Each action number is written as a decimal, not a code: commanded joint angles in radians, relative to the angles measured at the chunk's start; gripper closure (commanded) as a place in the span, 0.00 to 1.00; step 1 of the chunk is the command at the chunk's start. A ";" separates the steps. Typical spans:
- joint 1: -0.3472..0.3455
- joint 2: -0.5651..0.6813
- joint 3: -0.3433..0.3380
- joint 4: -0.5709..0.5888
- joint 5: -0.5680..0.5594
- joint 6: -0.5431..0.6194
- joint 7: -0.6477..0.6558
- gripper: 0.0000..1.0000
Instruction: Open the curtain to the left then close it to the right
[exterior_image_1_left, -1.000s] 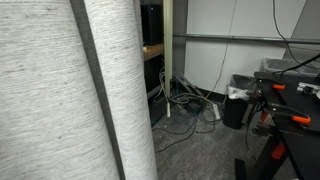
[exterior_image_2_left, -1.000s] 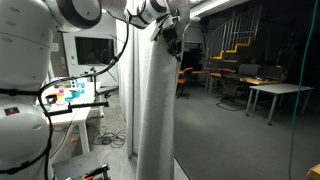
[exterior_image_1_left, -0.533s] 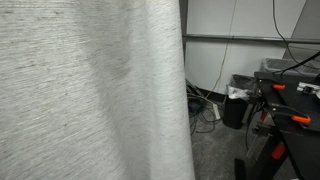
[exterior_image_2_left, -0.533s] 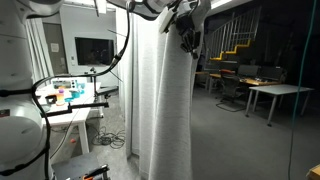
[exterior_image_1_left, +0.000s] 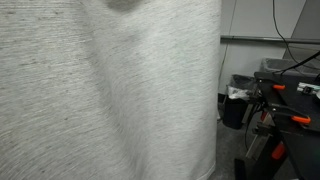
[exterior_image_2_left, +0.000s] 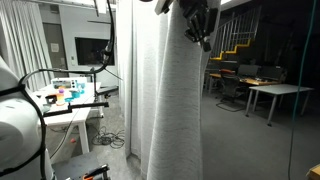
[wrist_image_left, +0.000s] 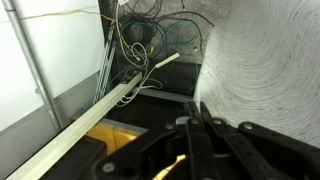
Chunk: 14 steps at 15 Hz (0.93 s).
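Observation:
I should go on pulling the curtain's edge (exterior_image_2_left: 202, 72) that my gripper holds, because the way toward the black stand (exterior_image_1_left: 292, 112) is open. I should let go once the curtain's edge is close to the stand.
The curtain (exterior_image_1_left: 100, 95) is a huge light grey-beige woven drape that fills most of an exterior view. In the other exterior view it hangs in soft vertical folds (exterior_image_2_left: 170, 110) from top to floor. My gripper (exterior_image_2_left: 198, 25) is high up at the curtain's right edge. In the wrist view its black fingers (wrist_image_left: 200, 112) are pressed together, with the curtain fabric (wrist_image_left: 270, 60) bunched right beside them, so it looks shut on the curtain's edge.
A black stand with orange clamps (exterior_image_1_left: 285, 110) and a dark bin (exterior_image_1_left: 238, 105) stand right of the curtain. A tangle of cables (wrist_image_left: 150, 35) and a pale wooden bar (wrist_image_left: 110, 105) lie below the gripper. A table with coloured items (exterior_image_2_left: 65, 95) and office desks (exterior_image_2_left: 270, 95) stand around.
The curtain edge has been drawn to the right, from two narrow bunched folds to a wide sheet covering the shelf and cables. The gripper has moved right with it.

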<state>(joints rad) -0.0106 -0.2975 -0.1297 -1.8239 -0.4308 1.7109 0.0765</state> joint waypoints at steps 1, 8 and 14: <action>-0.046 -0.153 0.006 -0.195 0.041 0.026 -0.046 0.99; -0.059 -0.260 0.034 -0.337 0.055 -0.010 -0.048 0.99; -0.053 -0.303 0.026 -0.382 0.100 -0.011 -0.051 0.72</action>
<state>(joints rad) -0.0461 -0.5577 -0.1001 -2.1474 -0.3762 1.7080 0.0489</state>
